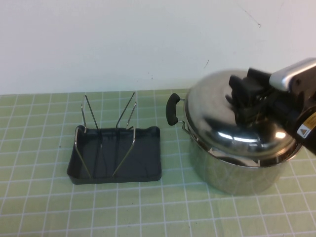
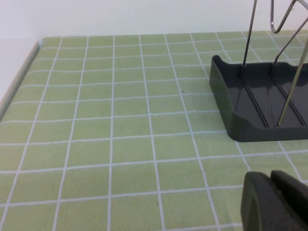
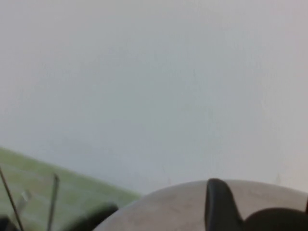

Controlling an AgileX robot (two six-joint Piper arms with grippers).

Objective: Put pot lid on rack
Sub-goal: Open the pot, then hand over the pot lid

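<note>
My left gripper is on the same side of the pot as the rack (image 1: 116, 154), so next my right gripper lifts the lid for my left gripper to take it by the lid's rim (image 1: 188, 114).
The shiny domed pot lid (image 1: 222, 128) hangs tilted just above the steel pot (image 1: 232, 175) at the right. My right gripper (image 1: 243, 97) is shut on the lid's black knob (image 3: 276, 220), which it mostly hides; one finger (image 3: 219, 204) shows against the lid's surface (image 3: 168, 209). The rack (image 1: 118, 158), a dark grey tray with upright wire prongs, stands empty left of the pot. It also shows in the left wrist view (image 2: 250, 106). My left gripper (image 2: 275, 202) is shut and empty, low over the mat near the rack's corner, out of the high view.
The pot's black side handle (image 1: 173, 109) points toward the rack. A green checked mat (image 1: 148, 207) covers the table, and a white wall (image 1: 123, 39) stands behind. The mat's edge (image 2: 19, 77) runs well to the left of my left gripper.
</note>
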